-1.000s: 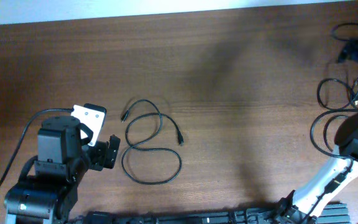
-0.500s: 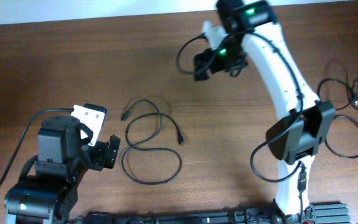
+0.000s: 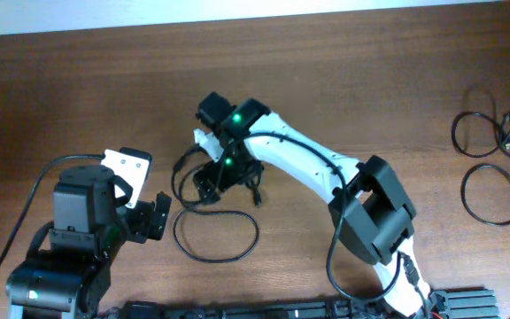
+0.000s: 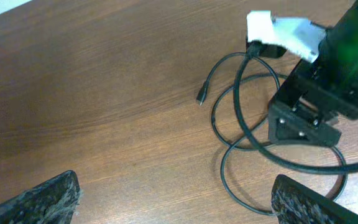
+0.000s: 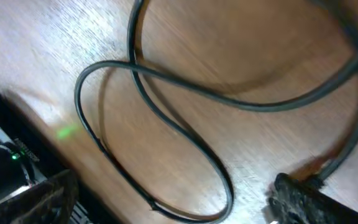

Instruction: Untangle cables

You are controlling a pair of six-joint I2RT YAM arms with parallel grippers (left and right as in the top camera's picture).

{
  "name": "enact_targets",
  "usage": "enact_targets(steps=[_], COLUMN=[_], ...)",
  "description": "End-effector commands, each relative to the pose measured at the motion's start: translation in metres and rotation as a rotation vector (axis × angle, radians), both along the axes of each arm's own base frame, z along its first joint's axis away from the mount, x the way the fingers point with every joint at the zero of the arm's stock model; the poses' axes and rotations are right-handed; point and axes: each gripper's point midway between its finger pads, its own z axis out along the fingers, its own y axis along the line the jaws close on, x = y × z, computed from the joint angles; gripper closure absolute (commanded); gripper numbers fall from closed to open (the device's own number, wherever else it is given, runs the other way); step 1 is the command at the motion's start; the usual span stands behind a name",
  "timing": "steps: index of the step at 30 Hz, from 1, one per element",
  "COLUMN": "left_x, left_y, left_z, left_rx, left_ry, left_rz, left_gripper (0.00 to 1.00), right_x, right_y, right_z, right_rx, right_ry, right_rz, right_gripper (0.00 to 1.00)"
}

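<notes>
The small plug end [image 4: 202, 93] lies free next to loose loops. I expect the whole thin black cable [image 4: 223, 177] to come along when I carry it with my right gripper.
A thin black cable [image 3: 253, 232] lies in loose loops on the wooden table left of centre, with one small plug end [image 3: 177, 164] at its upper left. My right gripper [image 3: 215, 182] is open and hovers low over the upper loops; in the right wrist view [image 5: 173, 202] a loop of the cable [image 5: 173, 124] lies between its fingers. My left gripper [image 3: 158, 217] is open and empty just left of the cable. The left wrist view [image 4: 179, 211] shows the cable [image 4: 215, 118], its plug [image 4: 201, 98] and the right gripper's black body [image 4: 316, 93].
Two more black cable loops [image 3: 457, 133] [image 3: 466, 193] lie at the table's far right edge. The right arm [image 3: 308, 168] stretches across the table's middle from its base at the lower right. The left arm's own wire [image 3: 34, 182] curls at the lower left.
The right arm has swung from the far right, past the back of the table, down over the looped cable left of centre. The left arm and the cable have not moved.
</notes>
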Motion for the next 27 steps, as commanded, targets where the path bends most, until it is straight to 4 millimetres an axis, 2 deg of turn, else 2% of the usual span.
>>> enact_targets(steps=[1, 4, 8, 10, 13, 16, 18, 21, 22, 26, 27], left_x=[0.000, 0.000, 0.000, 0.000, 0.000, 0.000, 0.000, 0.000, 0.000, 0.000, 0.000], left_y=[0.001, 0.001, 0.001, 0.001, 0.001, 0.001, 0.001, 0.001, 0.001, 0.001, 0.001], left_z=[0.006, 0.006, 0.006, 0.006, 0.006, 0.006, 0.006, 0.006, 0.006, 0.006, 0.006], left_rx=[0.008, 0.008, 0.008, 0.008, 0.008, 0.008, 0.008, 0.008, 0.008, 0.008, 0.008], left_ry=[-0.019, -0.019, -0.019, -0.019, -0.019, -0.019, -0.019, -0.019, -0.019, -0.019, -0.019], left_rz=[-0.004, -0.004, -0.004, -0.004, -0.004, -0.004, -0.004, -0.004, -0.004, -0.004, -0.004], left_gripper=[0.01, 0.01, 0.01, 0.01, 0.01, 0.01, 0.01, 0.01, 0.01, 0.01, 0.01], right_x=[-0.018, -0.021, -0.026, -0.031, -0.042, -0.052, -0.077, -0.097, -0.103, -0.101, -0.102], right_y=[0.010, 0.022, 0.025, 0.022, 0.036, 0.047, 0.058, 0.054, 0.056, 0.059, 0.061], right_z=[-0.002, -0.011, -0.041, -0.053, -0.072, -0.068, -0.052, -0.053, -0.058, -0.083, -0.081], right_rx=[-0.004, -0.013, -0.025, -0.030, 0.050, 0.121, 0.271, 0.337, 0.349, 0.314, 0.331], right_ry=[0.024, -0.048, -0.010, -0.006, -0.025, 0.003, 0.078, 0.144, 0.180, 0.224, 0.230], right_rz=[0.012, 0.039, -0.094, -0.089, -0.055, 0.002, 0.168, 0.241, 0.251, 0.185, 0.189], right_gripper=[0.01, 0.01, 0.01, 0.01, 0.01, 0.01, 0.01, 0.01, 0.01, 0.01, 0.01])
